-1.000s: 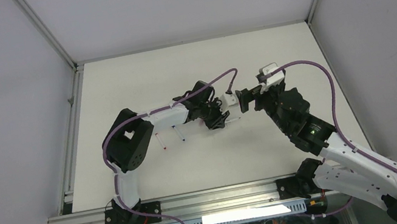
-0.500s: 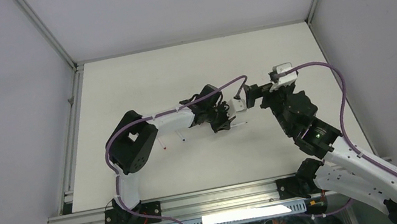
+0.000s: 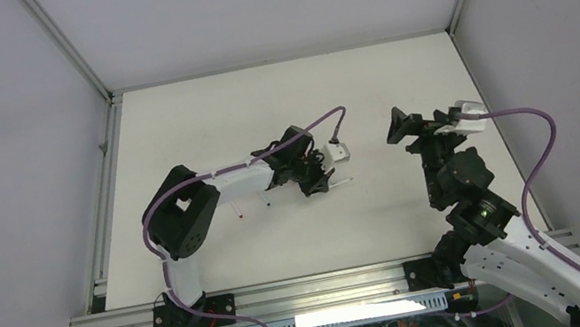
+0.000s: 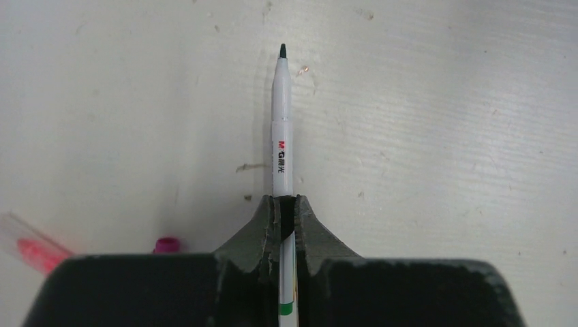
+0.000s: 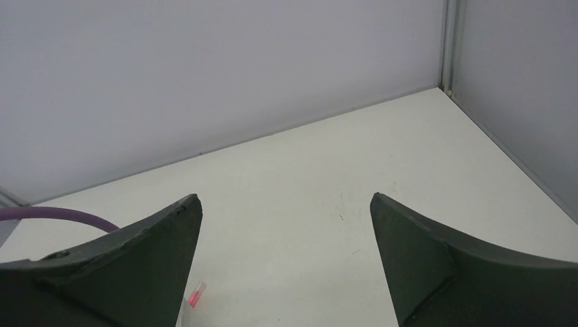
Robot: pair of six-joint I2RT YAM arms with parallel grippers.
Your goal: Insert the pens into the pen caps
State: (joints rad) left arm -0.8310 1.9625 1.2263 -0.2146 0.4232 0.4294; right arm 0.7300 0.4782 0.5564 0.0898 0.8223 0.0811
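The way to the magenta pen cap (image 4: 167,246) is blocked by my left gripper with the white pen (image 4: 282,153), so next my left gripper moves back to let my right gripper take the cap.
My left gripper (image 4: 286,201) is shut on a white pen (image 4: 283,136). The bare dark green tip points away from me, just above the table, and a green band shows at the pen's back end between the fingers. In the top view this gripper (image 3: 318,179) is at mid-table with the pen (image 3: 343,182) sticking out to the right. A magenta pen cap (image 4: 166,244) lies on the table left of the jaws. My right gripper (image 5: 285,199) is open and empty, raised off the table. In the top view it (image 3: 399,127) is well right of the left one.
A pink pen (image 4: 33,246) with a clear end lies at the lower left of the left wrist view, and a pink end (image 5: 195,296) shows by my right gripper's left finger. Under the left forearm lie two thin pens, one with a red end (image 3: 240,216), one blue (image 3: 268,204).
The left gripper stayed closed on the white pen. The right arm, close against the left gripper before, pulled back to the right and now stands apart from it.
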